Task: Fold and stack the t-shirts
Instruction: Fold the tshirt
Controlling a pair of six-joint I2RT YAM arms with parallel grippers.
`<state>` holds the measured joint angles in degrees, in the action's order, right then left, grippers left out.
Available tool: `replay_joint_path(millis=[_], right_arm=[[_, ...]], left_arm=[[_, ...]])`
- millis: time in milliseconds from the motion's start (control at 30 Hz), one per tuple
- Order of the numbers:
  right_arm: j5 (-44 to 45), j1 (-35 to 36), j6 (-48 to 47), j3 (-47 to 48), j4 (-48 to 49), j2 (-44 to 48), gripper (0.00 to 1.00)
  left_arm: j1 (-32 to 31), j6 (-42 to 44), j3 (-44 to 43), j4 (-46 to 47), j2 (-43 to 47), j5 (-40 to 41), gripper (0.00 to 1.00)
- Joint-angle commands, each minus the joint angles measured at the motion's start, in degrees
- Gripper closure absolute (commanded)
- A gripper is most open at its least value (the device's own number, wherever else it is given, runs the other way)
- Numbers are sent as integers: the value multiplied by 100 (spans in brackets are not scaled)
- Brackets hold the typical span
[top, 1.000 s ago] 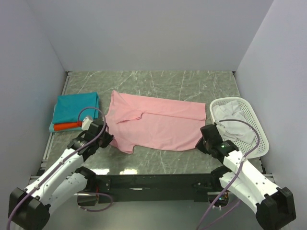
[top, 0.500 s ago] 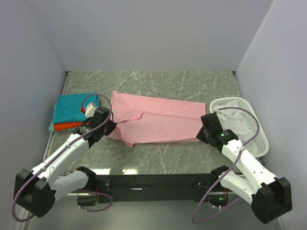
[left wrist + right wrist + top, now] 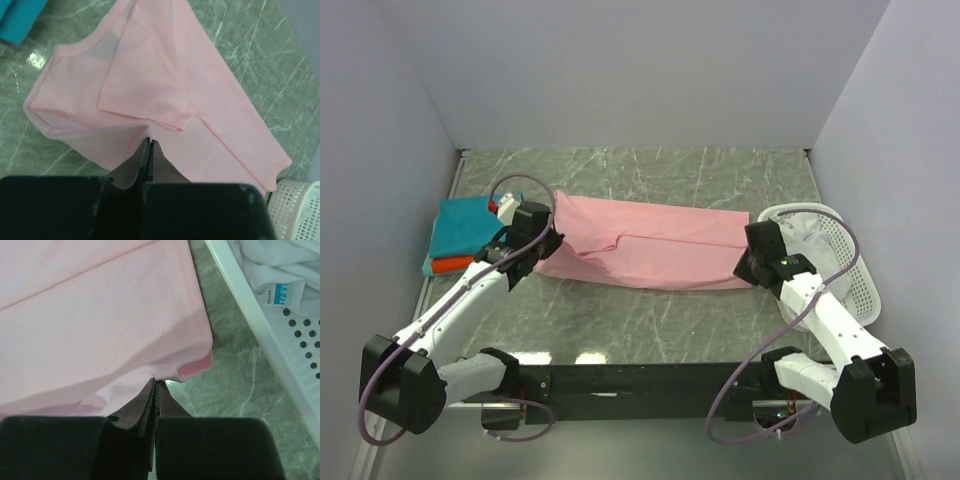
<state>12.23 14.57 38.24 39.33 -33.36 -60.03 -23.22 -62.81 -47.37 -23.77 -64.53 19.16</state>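
Both grippers are holding the pink t-shirt's near edge (image 3: 660, 287) at its ends, so I should keep moving it outward with both grippers until it lies along the t-shirt's middle.
A light pink t-shirt (image 3: 650, 245) lies across the middle of the table, its near edge lifted and folded over toward the back. My left gripper (image 3: 542, 248) is shut on the shirt's near left edge (image 3: 125, 132). My right gripper (image 3: 752, 268) is shut on the near right hem (image 3: 170, 372). A folded teal t-shirt (image 3: 465, 225) lies at the left on top of an orange-red one (image 3: 455, 264). White cloth (image 3: 810, 240) lies in the basket.
A white perforated basket (image 3: 850, 285) stands at the right, right beside my right arm; its rim shows in the right wrist view (image 3: 250, 315). Grey walls close in the table on three sides. The marble table (image 3: 650, 320) is bare in front of the shirt.
Both grippers have moved away from the arm bases toward the back, carrying the pink shirt's near edge over itself. The shirt now looks narrower front to back.
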Motion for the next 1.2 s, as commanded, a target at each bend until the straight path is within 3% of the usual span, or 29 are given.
replay_joint_path(millis=[0,600,1167], right_arm=[[-36,-77,-237,399,269,-131,100],[-71,-244,-563,1225,409,-1081,100],[-107,-446,-493,1876,507,-2012,100]], left_arm=[[195,374,-307,478,-59,-113,100],[679,1033,-1036,944,-1017,-545,99],[977,1280,-1924,1129,-2520,-834,99]])
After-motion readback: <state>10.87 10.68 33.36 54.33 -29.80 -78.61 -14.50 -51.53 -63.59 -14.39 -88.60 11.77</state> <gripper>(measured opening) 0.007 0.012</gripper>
